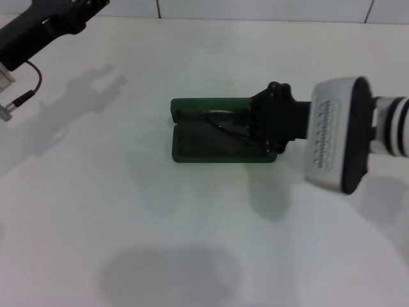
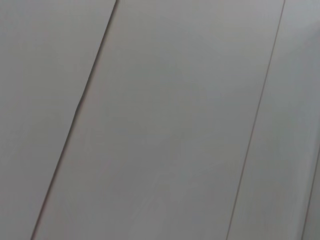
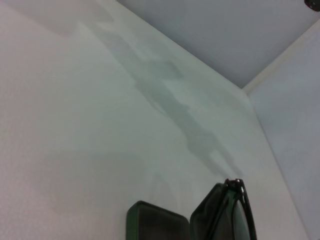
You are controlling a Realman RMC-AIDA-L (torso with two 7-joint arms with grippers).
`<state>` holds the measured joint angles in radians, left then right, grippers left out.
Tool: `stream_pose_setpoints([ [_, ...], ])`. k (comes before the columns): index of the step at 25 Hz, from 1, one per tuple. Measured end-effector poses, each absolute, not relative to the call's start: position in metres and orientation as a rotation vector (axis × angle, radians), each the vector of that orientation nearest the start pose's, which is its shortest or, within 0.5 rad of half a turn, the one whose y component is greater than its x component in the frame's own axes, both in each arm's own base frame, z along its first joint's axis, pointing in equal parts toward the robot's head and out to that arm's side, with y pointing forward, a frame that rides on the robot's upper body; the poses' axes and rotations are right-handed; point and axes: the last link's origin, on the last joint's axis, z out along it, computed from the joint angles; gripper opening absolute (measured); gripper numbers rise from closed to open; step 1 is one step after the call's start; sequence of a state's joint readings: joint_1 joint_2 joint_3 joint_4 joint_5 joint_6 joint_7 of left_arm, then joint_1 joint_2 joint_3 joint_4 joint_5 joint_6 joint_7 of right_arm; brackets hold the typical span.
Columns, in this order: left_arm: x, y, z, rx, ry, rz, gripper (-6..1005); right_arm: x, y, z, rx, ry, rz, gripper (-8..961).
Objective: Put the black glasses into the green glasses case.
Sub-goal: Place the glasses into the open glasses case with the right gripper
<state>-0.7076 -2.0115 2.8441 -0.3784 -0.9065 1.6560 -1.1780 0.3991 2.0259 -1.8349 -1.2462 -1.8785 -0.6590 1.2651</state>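
The black glasses (image 1: 220,119) extend lengthwise over the open green glasses case, so the robot's right gripper should go on bringing them down into the case's bottom half (image 1: 211,146) until they rest inside.
The green glasses case (image 1: 192,148) lies open in the middle of the white table, its lid standing up along the far side. My right gripper (image 1: 258,130) reaches in from the right over the case's right end. It is shut on the black glasses (image 1: 222,126), whose thin arms stretch leftward low over the case's inside. In the right wrist view the green glasses case (image 3: 156,223) sits at the frame's edge, and the black glasses (image 3: 244,202) are held against the raised lid. My left gripper (image 1: 82,14) is parked high at the far left of the table.
A white table (image 1: 128,224) stretches all round the case. A tiled wall (image 1: 255,7) runs along the table's far edge. A cable and connector (image 1: 19,99) hang from the left arm. The left wrist view shows only wall panels (image 2: 160,120).
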Motion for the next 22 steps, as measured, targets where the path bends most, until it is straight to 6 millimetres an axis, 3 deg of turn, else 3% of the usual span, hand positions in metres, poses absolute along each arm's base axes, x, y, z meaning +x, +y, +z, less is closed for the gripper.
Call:
stream_pose_setpoints([
  [20, -0.257, 0.375, 0.062, -2.133, -0.605, -1.23, 511, 0.153, 0.335, -0.118, -2.296, -0.772, -0.096, 144],
  [22, -0.258, 0.374, 0.062, -2.131, -0.608, -1.228, 511, 0.153, 0.334, -0.119, -2.286, -0.776, -0.093, 180],
])
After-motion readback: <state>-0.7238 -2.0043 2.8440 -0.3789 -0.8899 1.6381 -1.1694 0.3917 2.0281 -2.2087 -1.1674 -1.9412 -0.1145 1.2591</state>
